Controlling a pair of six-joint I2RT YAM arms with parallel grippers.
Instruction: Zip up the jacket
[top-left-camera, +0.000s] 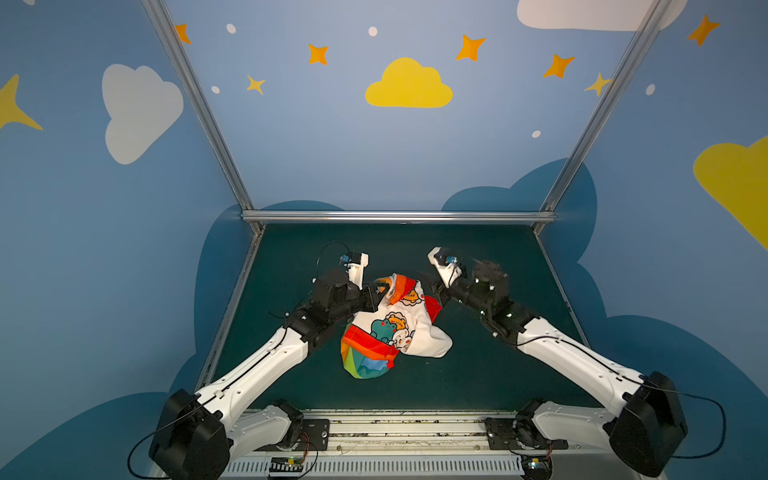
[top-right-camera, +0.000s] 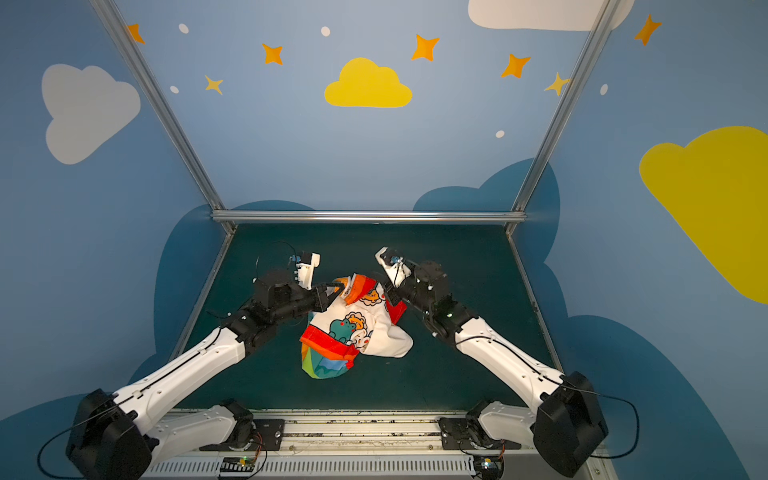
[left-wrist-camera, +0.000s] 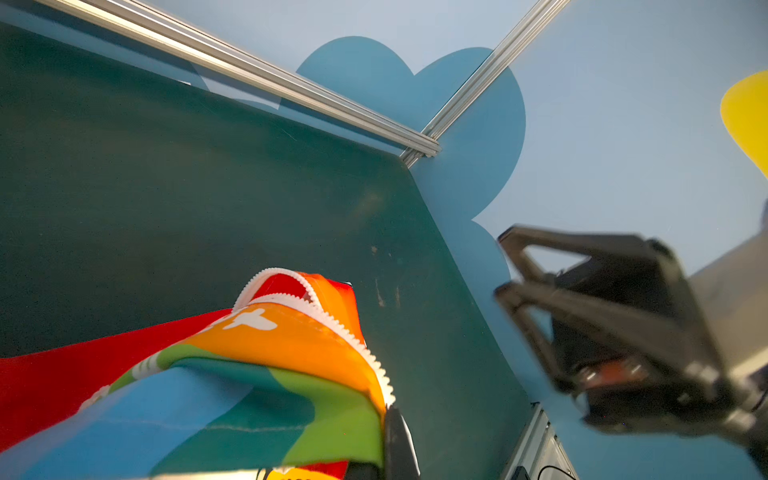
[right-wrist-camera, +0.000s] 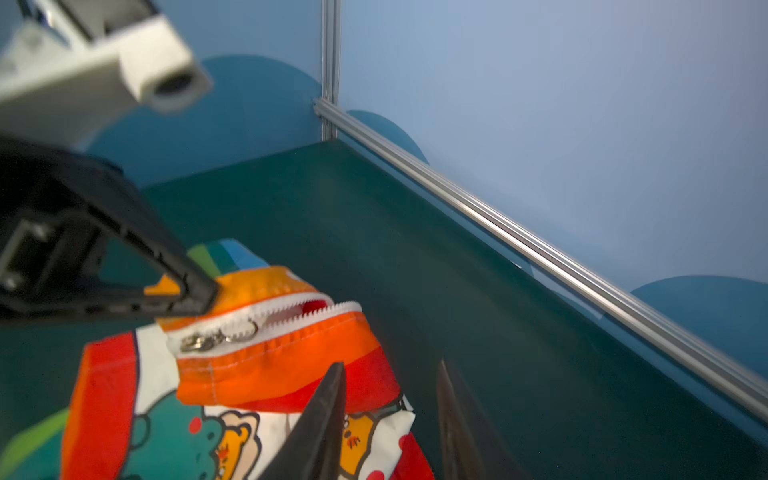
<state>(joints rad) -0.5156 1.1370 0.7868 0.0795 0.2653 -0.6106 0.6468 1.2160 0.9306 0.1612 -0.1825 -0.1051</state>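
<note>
The orange edge in my left gripper (right-wrist-camera: 260, 286) is away from the right gripper's open fingers, so the robot's left gripper should lift it over to those open fingers.
The jacket (top-left-camera: 390, 328) (top-right-camera: 353, 328) lies crumpled mid-table, its white cartoon lining up and its rainbow outside folded under. My left gripper (top-left-camera: 384, 291) (top-right-camera: 338, 288) (left-wrist-camera: 386, 415) is shut on the jacket's raised orange edge (left-wrist-camera: 291, 332) beside the white zipper teeth (left-wrist-camera: 332, 324). The right wrist view shows the left gripper (right-wrist-camera: 208, 299) pinching that orange fabric, with the metal ring pull (right-wrist-camera: 220, 336) lying on the zipper just past it. My right gripper (top-left-camera: 433, 289) (top-right-camera: 388, 291) (right-wrist-camera: 390, 365) is open at the jacket's (right-wrist-camera: 270, 361) right edge, and its fingers (right-wrist-camera: 332, 399) are apart over the red fabric.
The dark green table (top-left-camera: 478, 374) is fenced by aluminium rails (top-left-camera: 399, 216) at the back and sides, with blue painted walls behind. In the left wrist view the right gripper (left-wrist-camera: 503, 266) hangs close by, blurred.
</note>
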